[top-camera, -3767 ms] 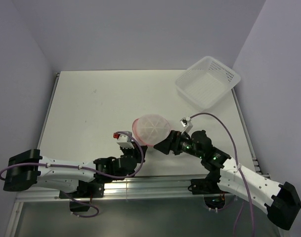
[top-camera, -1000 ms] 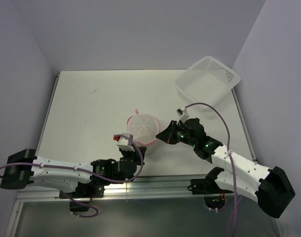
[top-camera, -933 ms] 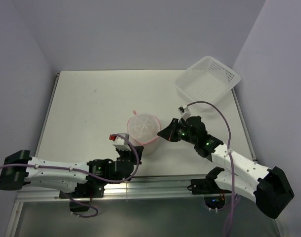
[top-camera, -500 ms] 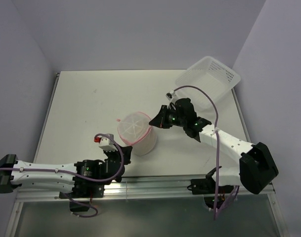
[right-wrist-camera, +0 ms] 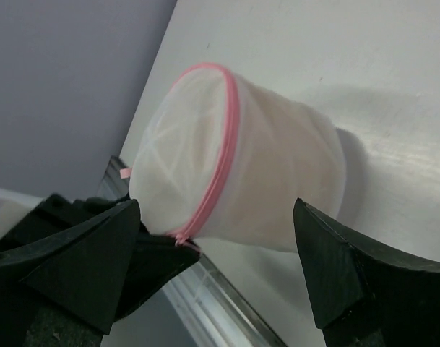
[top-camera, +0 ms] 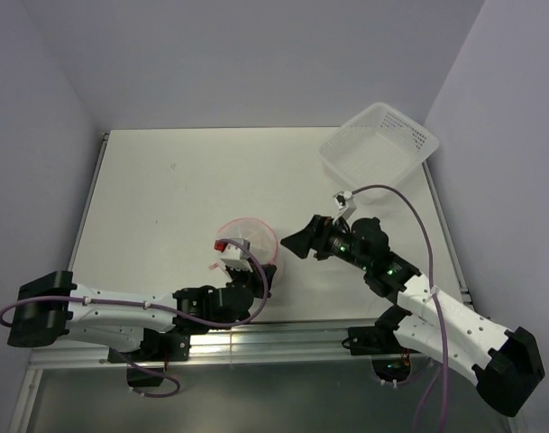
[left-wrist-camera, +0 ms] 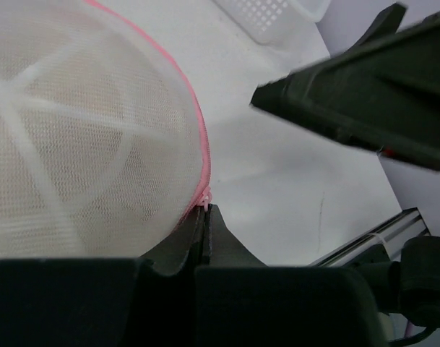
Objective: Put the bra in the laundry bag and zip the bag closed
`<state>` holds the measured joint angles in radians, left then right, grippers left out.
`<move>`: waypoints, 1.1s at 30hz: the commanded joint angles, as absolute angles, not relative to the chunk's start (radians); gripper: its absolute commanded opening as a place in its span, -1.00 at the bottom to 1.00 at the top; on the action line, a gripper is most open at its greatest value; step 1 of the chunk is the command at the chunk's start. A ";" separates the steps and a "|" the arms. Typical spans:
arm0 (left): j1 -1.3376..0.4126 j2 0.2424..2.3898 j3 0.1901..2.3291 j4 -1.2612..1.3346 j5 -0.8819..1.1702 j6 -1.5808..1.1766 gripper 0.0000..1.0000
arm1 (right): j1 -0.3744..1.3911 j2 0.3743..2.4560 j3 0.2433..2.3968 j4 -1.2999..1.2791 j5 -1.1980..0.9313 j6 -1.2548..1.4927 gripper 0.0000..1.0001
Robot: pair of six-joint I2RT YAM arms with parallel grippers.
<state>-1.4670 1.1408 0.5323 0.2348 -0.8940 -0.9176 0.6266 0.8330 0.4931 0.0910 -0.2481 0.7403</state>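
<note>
My right gripper should pinch the pink rim (top-camera: pixel 276 241) to keep the laundry bag steady, because the bag tilts with the zipper pull (left-wrist-camera: pixel 205 197) in my left gripper and the bag's rim is free.
The laundry bag (top-camera: pixel 249 238) is a round white mesh pouch with a pink zipper rim, lying tilted on the table near the front edge. My left gripper (top-camera: pixel 250 271) is at its near side, shut on the pink zipper pull (left-wrist-camera: pixel 205 207) at the rim of the bag (left-wrist-camera: pixel 82 144). My right gripper (top-camera: pixel 288 242) is open just right of the bag, not touching it. In the right wrist view the bag (right-wrist-camera: pixel 263 159) sits between and beyond my spread fingers (right-wrist-camera: pixel 68 253). The bra does not show apart from the mesh.
A white perforated plastic basket (top-camera: pixel 379 150) stands at the table's far right corner; its corner shows in the left wrist view (left-wrist-camera: pixel 266 13). The metal rail of the table's front edge (top-camera: pixel 283 336) runs just below the bag. Purple walls stand on both sides.
The left gripper has moved left and then back right with the pull, ending close to where it was. The bag has tipped toward the front edge. The right gripper has drawn back to the right of it.
</note>
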 commanded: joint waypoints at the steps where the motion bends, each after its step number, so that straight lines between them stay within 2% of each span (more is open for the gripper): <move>1: -1.450 1.178 0.581 0.347 -0.819 -0.874 -1.00 | 0.698 0.816 0.453 0.132 -0.230 0.801 0.86; 3: -1.448 1.189 0.584 0.347 -0.818 -0.876 -1.00 | 0.730 0.831 0.463 0.127 -0.212 0.799 0.75; 5: -1.450 1.192 0.583 0.344 -0.818 -0.879 -1.00 | 0.750 0.868 0.466 0.162 -0.227 0.808 0.48; 7: -1.450 1.197 0.584 0.338 -0.815 -0.882 -0.99 | 0.750 0.893 0.468 0.195 -0.238 0.813 0.33; 9: -1.448 1.195 0.581 0.331 -0.811 -0.885 -1.00 | 0.752 0.928 0.480 0.219 -0.238 0.815 -0.03; 13: -1.450 1.177 0.569 0.315 -0.816 -0.893 -1.00 | 0.750 0.982 0.489 0.250 -0.224 0.822 -0.44; 14: -1.450 1.161 0.563 0.307 -0.818 -0.896 -0.99 | 0.750 0.998 0.486 0.258 -0.221 0.825 -0.65; 17: -1.450 1.115 0.540 0.264 -0.837 -0.897 -1.00 | 0.747 1.011 0.508 0.239 -0.193 0.805 -0.98; 24: -1.427 0.930 0.453 0.043 -0.864 -0.972 -1.00 | 0.605 1.038 0.592 0.160 -0.213 0.715 -1.00; 30: -1.424 0.744 0.402 -0.184 -0.911 -1.104 -1.00 | 0.552 1.187 0.738 0.146 -0.276 0.609 -1.00; 33: -1.425 0.690 0.376 -0.158 -0.901 -1.088 -1.00 | 0.551 1.308 0.850 0.106 -0.350 0.575 -1.00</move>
<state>-1.4227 0.7288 0.3977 -0.0818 -0.8845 -1.0599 0.5781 1.2385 0.7391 0.1051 -0.3393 0.6624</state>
